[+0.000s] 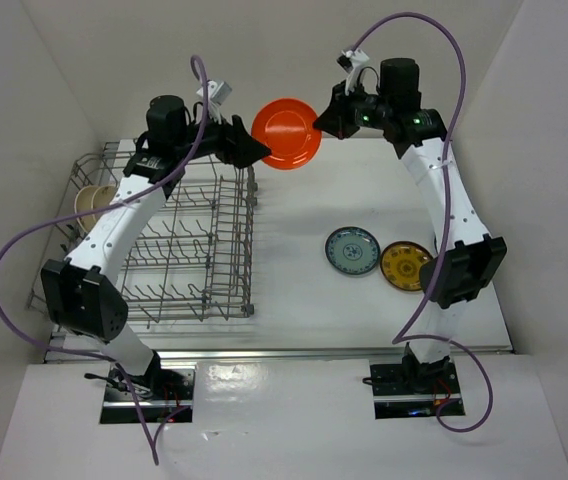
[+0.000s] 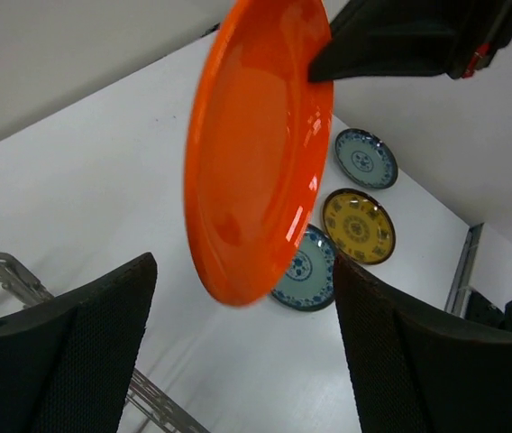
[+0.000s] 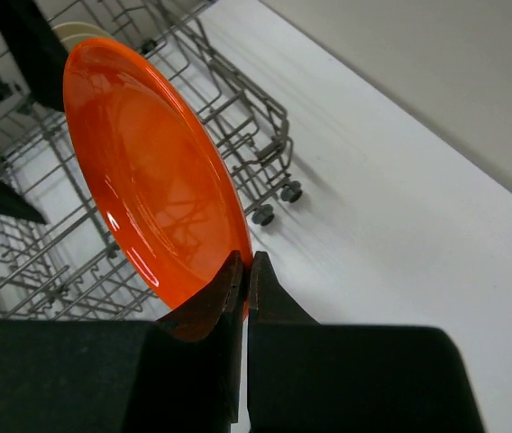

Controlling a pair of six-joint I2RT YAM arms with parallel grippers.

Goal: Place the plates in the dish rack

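Note:
The cream plates' end of the rack [image 1: 95,204] is far from my right gripper, so I should first use my left gripper to take the orange-red plate by its free rim [image 1: 260,121].
An orange-red plate [image 1: 286,133] hangs on edge in the air at the back, just right of the dish rack [image 1: 184,250]. My right gripper [image 1: 322,122] is shut on its right rim; in the right wrist view the fingertips [image 3: 245,262] pinch the plate [image 3: 148,171] above the rack [image 3: 238,108]. My left gripper [image 1: 254,150] stands open at the plate's left edge. In the left wrist view the plate's lower rim [image 2: 256,153] sits ahead of the wide-apart fingers [image 2: 245,271], touching neither. Cream plates [image 1: 94,203] stand in the rack's left end.
A blue-and-white plate [image 1: 352,250] and a yellow patterned plate [image 1: 404,265] lie flat on the table at the right. The left wrist view shows another pale blue-rimmed plate [image 2: 364,158] beyond them. White walls close the back and both sides.

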